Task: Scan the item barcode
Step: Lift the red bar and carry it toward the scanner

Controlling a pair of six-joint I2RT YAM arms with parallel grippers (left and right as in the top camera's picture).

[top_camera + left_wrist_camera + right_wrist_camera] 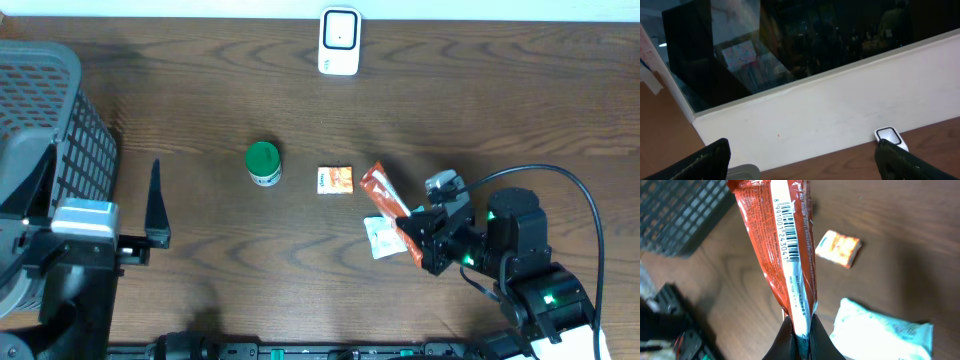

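My right gripper has the red packet's barcode (788,232) facing back toward its wrist, so I should bring the packet over and rotate the barcode to the scanner's window (340,31).
A long red snack packet (384,192) with a white seam strip and a printed barcode (788,227) is pinched at its lower end by my right gripper (801,332), which is shut on it. In the overhead view that gripper (412,236) sits at the right front of the table, and the packet points up and left from it. The white barcode scanner (339,42) stands at the table's far edge; it also shows in the left wrist view as the scanner (889,136). My left gripper (154,212) is open and empty at the left front.
A green-lidded can (263,163), a small orange packet (335,180) and a white packet (380,238) lie mid-table. A grey mesh basket (45,120) fills the left edge. A white wall (840,105) backs the table.
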